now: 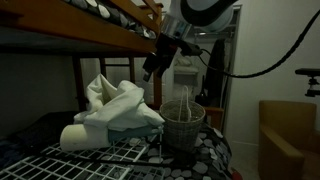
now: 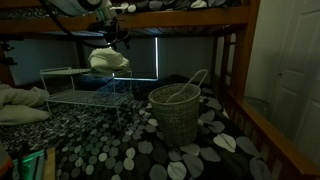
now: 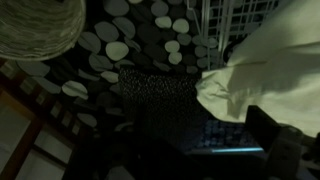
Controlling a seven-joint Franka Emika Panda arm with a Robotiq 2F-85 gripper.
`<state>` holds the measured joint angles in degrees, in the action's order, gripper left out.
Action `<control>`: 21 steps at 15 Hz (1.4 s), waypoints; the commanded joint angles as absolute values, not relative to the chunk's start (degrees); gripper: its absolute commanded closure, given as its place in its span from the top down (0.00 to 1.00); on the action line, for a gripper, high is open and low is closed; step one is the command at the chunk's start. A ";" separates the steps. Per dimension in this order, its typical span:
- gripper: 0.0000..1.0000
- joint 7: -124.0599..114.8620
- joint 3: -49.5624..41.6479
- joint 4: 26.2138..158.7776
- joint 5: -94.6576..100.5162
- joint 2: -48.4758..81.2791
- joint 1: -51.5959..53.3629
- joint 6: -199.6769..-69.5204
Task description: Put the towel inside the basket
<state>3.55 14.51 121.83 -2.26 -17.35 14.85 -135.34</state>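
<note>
The towel's edge on the basket side [image 3: 206, 93] lies short of where my open gripper hangs, so next I go up and move back over the towel's crumpled heap [image 1: 122, 102] before I grip it.
The white towel [image 1: 112, 105] lies crumpled on top of a wire rack [image 1: 120, 150]; it also shows in an exterior view [image 2: 108, 59] and at the right of the wrist view [image 3: 262, 62]. The woven basket [image 1: 183, 126] with white tongs in it stands upright on the spotted bed cover, beside the rack [image 2: 176, 112]; its rim shows at the top left of the wrist view [image 3: 35, 25]. My gripper [image 1: 151, 68] hangs just above the towel's edge on the basket side [image 2: 117, 42]. Its fingers look apart and hold nothing, with the towel beside one finger [image 3: 268, 130].
A bunk bed's wooden frame [image 1: 90, 35] runs close overhead. A rolled white cloth [image 1: 80, 136] lies on the rack. A pillow [image 2: 18, 105] lies at the far end of the bed. A wooden post [image 2: 240, 80] and bed rail [image 2: 262, 135] stand beyond the basket.
</note>
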 commanded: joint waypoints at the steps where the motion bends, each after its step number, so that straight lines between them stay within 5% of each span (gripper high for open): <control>1: 1.00 14.82 11.14 124.01 -7.72 -16.30 18.22 -146.45; 7: 1.00 29.59 9.96 113.68 -17.53 -5.48 21.21 -137.77; 16: 1.00 1.56 13.23 115.99 -5.16 -12.20 16.54 -132.15; 21: 1.00 6.37 12.39 112.08 -17.78 -15.30 19.32 -121.96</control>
